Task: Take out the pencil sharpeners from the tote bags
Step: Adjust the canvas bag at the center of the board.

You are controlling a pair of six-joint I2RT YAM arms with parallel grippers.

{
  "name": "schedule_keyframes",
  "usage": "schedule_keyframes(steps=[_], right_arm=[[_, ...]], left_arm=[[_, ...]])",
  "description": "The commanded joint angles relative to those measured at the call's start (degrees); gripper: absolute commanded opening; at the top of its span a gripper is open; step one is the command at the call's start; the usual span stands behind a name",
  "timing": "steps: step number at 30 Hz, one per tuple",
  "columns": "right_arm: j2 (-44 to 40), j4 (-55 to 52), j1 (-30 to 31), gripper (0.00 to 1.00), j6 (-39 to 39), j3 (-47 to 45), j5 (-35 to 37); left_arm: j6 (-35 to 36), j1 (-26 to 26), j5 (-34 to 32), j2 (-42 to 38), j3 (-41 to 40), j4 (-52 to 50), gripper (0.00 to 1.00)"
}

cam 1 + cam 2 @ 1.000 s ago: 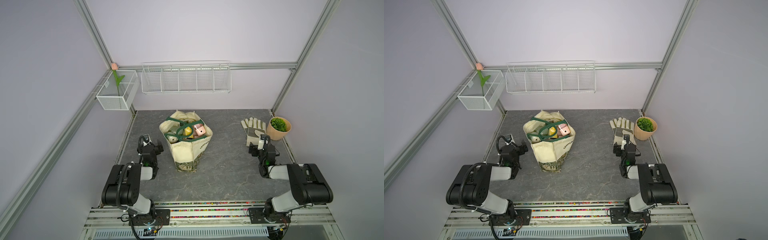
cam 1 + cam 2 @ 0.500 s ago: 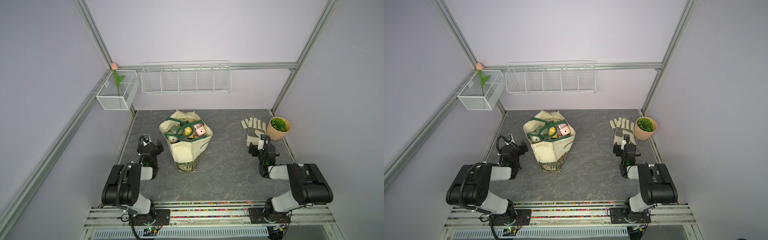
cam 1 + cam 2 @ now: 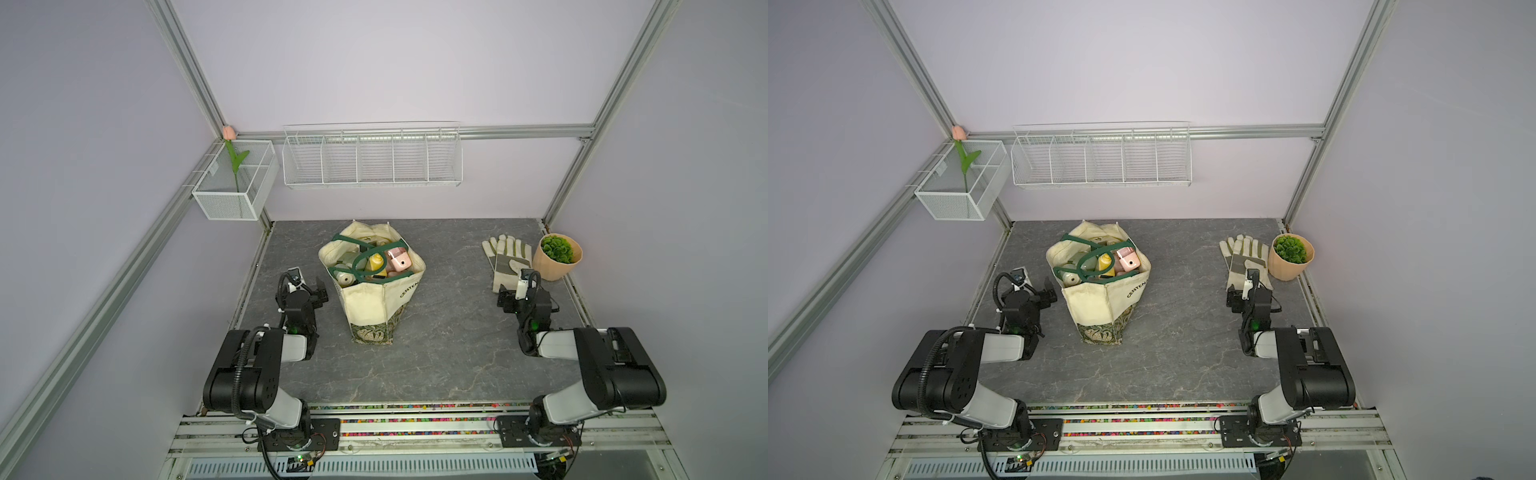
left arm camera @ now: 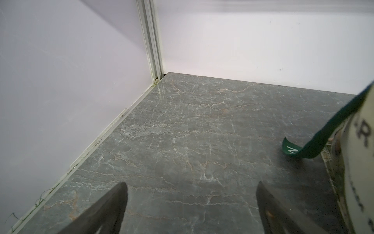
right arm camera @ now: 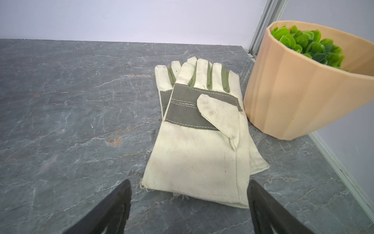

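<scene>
The bag's rim (image 3: pixel 326 266) should be pinched by my left gripper before my right gripper reaches in. My left gripper points low past the tote bag's side (image 3: pixel 340 301), so it should move up first.
The cream tote bag (image 3: pixel 376 301) (image 3: pixel 1100 305) with dark green handles stands upright at the middle of the grey table, mouth open. Several pencil sharpeners fill its top, among them a pink one (image 3: pixel 398 260) (image 3: pixel 1128 260) and a yellow one (image 3: pixel 376 262) (image 3: pixel 1105 262). My left gripper (image 3: pixel 309 287) (image 4: pixel 191 185) rests low just left of the bag, open, with only bare table between its fingers. The bag's side and a green handle (image 4: pixel 323 137) show at the left wrist view's edge. My right gripper (image 3: pixel 518 291) (image 5: pixel 188 183) sits far to the right, open and empty.
A pair of pale work gloves (image 3: pixel 507 259) (image 5: pixel 202 141) lies just ahead of my right gripper, beside a tan plant pot (image 3: pixel 555 262) (image 5: pixel 293 97). A wire shelf (image 3: pixel 372 156) hangs on the back wall. A mesh basket (image 3: pixel 235 185) with a tulip hangs at the left corner.
</scene>
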Motion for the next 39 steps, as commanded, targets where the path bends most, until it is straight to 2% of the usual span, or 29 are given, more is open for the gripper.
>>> schedule_keyframes(steps=[1, 3, 4, 6, 9, 11, 13, 15, 16, 18, 19, 20, 22, 24, 26, 30, 33, 36, 39], right_arm=[[0.12, 2.68, 0.13, 0.89, -1.81, 0.32, 0.54], [-2.24, -0.33, 1.02, 0.89, -2.4, 0.62, 1.38], [-3.09, -0.16, 1.69, 0.89, -3.03, 0.57, 2.82], [-8.49, -11.36, 4.17, 0.89, -5.38, 4.19, 3.88], [-15.5, -30.27, 5.67, 0.89, -4.45, 12.55, 1.18], [-17.28, -35.75, 5.71, 0.89, -2.88, 15.88, -2.28], [-16.53, -35.79, 5.58, 0.89, 0.05, 17.32, -5.0], [-15.22, -37.84, 5.08, 0.89, 5.3, 18.68, -8.14], [-15.15, -36.37, 4.84, 0.89, 6.75, 17.74, -10.41], [-17.56, -26.22, 3.18, 0.89, 7.81, 11.73, -22.0], [-19.65, -22.05, 2.4, 0.89, 8.86, 9.13, -23.75], [-22.0, -20.52, 2.26, 0.89, 9.34, 7.31, -22.14], [-27.1, -24.14, 2.33, 0.89, 9.25, 7.28, -16.81], [-31.78, -28.34, 2.25, 0.89, 10.67, 8.74, -15.41], [-35.36, -29.63, 2.25, 0.9, 15.19, 9.04, -14.58], [-41.07, -30.98, 2.23, 0.89, 28.42, 7.15, -8.48], [-41.96, -31.97, 2.26, 0.89, 29.13, 7.75, -11.33], [-40.14, -42.99, 2.86, 0.89, 28.33, 14.22, -14.16], [-38.24, -47.95, 3.42, 0.89, 28.42, 18.95, -16.48]], left_arm=[[1.21, -0.51, -2.04, -7.57, -1.16, -1.91, 0.99], [0.79, -0.74, -2.21, -14.95, 0.96, -11.56, 0.99], [-2.34, -0.72, -4.06, -18.06, 1.88, -15.14, 0.99], [-11.33, -0.57, -9.13, -25.32, 4.63, -24.52, 0.99], [-17.69, -0.21, -8.69, -33.94, 9.21, -38.28, 0.99], [-26.19, 0.27, -9.19, -39.06, 10.29, -45.3, 0.99], [-30.26, 1.72, -5.69, -43.19, 7.52, -43.47, 0.99], [-34.32, 5.07, 3.33, -46.76, 6.55, -43.05, 1.0], [-34.63, 5.63, 6.35, -47.19, 7.32, -43.73, 1.0], [-33.24, 5.7, 9.07, -46.31, 13.2, -52.51, 0.99], [-32.85, 5.7, 9.08, -45.65, 15.42, -55.98, 0.99], [-32.86, 5.69, 8.65, -45.1, 17.11, -58.86, 0.99], [-33.29, 5.7, 8.25, -44.75, 17.67, -60.46, 0.98], [-33.86, 5.7, 9.61, -45.03, 17.83, -61.05, 0.99], [-33.25, 5.7, 10.95, -45.16, 18.42, -61.7, 0.98], [-33.54, 5.7, 11.18, -41.24, 25.01, -71.55, 0.98], [-34.25, 5.69, 14.0, -37.58, 29.07, -76.28, 0.97], [-33.15, 5.69, 17.36, -33.11, 33.47, -80.1, 0.95], [-31.89, 5.7, 21.2, -28.52, 37.9, -84.32, 0.93]])
